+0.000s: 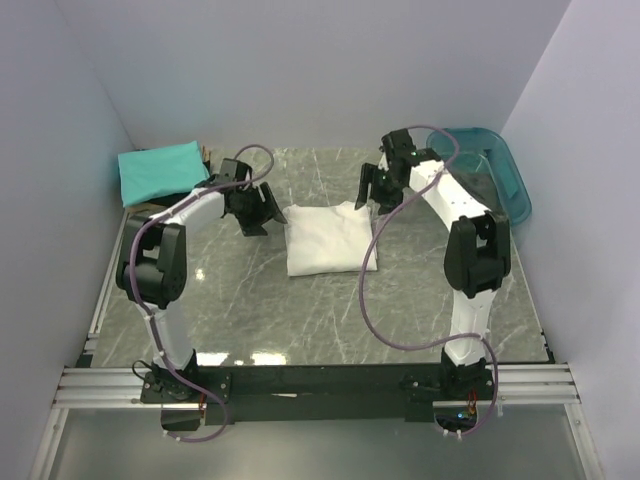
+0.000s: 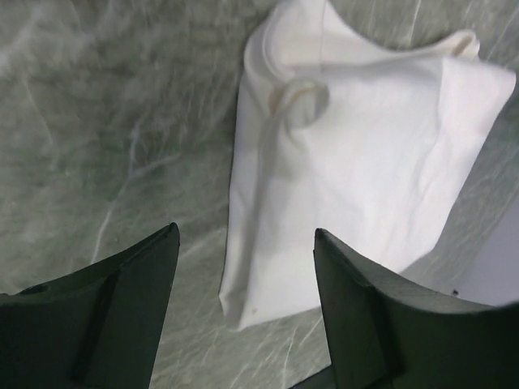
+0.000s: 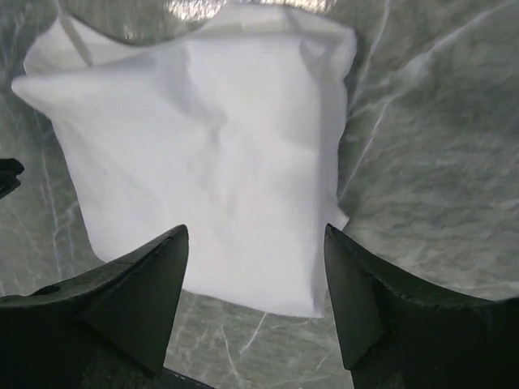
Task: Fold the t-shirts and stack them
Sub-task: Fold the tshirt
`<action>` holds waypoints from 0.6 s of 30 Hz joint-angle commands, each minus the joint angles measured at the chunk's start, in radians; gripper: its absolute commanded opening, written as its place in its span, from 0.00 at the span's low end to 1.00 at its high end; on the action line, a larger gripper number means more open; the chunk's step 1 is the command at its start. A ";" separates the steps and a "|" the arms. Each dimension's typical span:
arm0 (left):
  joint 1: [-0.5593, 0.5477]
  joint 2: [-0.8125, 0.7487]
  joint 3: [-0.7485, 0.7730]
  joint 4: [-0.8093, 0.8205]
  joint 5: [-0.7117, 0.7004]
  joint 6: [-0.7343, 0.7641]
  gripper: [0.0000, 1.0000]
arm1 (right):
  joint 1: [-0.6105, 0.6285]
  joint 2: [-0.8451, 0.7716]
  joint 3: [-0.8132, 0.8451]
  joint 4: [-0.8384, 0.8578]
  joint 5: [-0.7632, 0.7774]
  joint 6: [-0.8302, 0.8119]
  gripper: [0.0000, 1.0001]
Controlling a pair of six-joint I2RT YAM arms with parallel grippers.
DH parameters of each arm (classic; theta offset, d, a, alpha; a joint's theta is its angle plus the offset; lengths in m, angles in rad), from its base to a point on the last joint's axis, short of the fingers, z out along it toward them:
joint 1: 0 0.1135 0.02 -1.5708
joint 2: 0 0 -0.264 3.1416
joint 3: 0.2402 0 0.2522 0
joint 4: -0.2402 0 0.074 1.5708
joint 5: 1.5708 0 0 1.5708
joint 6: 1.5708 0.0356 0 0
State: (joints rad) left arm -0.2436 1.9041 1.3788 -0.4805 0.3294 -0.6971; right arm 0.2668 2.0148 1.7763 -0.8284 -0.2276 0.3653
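The white t-shirt (image 1: 331, 241) will hang limp but stay folded when the robot's left gripper lifts it, because the soft layers lie together along a raised folded edge (image 2: 273, 166).
A white t-shirt (image 1: 328, 238) lies folded into a rough rectangle in the middle of the marble table; no print shows on it. A teal t-shirt (image 1: 160, 170) lies folded at the back left. My left gripper (image 1: 262, 212) hovers just left of the white shirt, open and holding nothing. In the left wrist view the white t-shirt (image 2: 365, 154) lies beyond the left gripper (image 2: 246, 239), whose dark fingers stand apart. My right gripper (image 1: 372, 188) is open above the shirt's back right corner. In the right wrist view the white t-shirt (image 3: 211, 154) lies beyond the empty right gripper (image 3: 255, 235).
A translucent teal plastic tub (image 1: 492, 168) stands at the back right corner. White walls close in the table (image 1: 250, 310) on three sides. A purple cable (image 1: 365, 300) loops from the right arm over the table's front half.
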 commanded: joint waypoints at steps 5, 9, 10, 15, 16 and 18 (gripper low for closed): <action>-0.003 -0.099 -0.148 0.221 0.149 0.004 0.72 | 0.100 -0.136 -0.176 0.107 -0.064 -0.003 0.74; -0.003 -0.096 -0.204 0.272 0.186 -0.001 0.73 | 0.118 -0.125 -0.225 0.107 -0.085 0.027 0.73; -0.005 -0.094 -0.210 0.279 0.188 0.004 0.73 | 0.118 -0.116 -0.239 0.107 -0.099 0.035 0.73; -0.005 -0.071 -0.218 0.299 0.186 0.015 0.73 | 0.123 -0.088 -0.275 0.120 -0.115 0.058 0.73; -0.005 -0.065 -0.216 0.302 0.184 0.016 0.74 | 0.124 -0.079 -0.282 0.124 -0.116 0.058 0.73; -0.003 -0.045 -0.210 0.316 0.180 0.015 0.74 | 0.124 -0.071 -0.287 0.130 -0.119 0.060 0.73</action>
State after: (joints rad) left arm -0.2436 1.8565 1.1595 -0.2306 0.4854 -0.6968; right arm 0.3923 1.9324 1.4982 -0.7387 -0.3271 0.4107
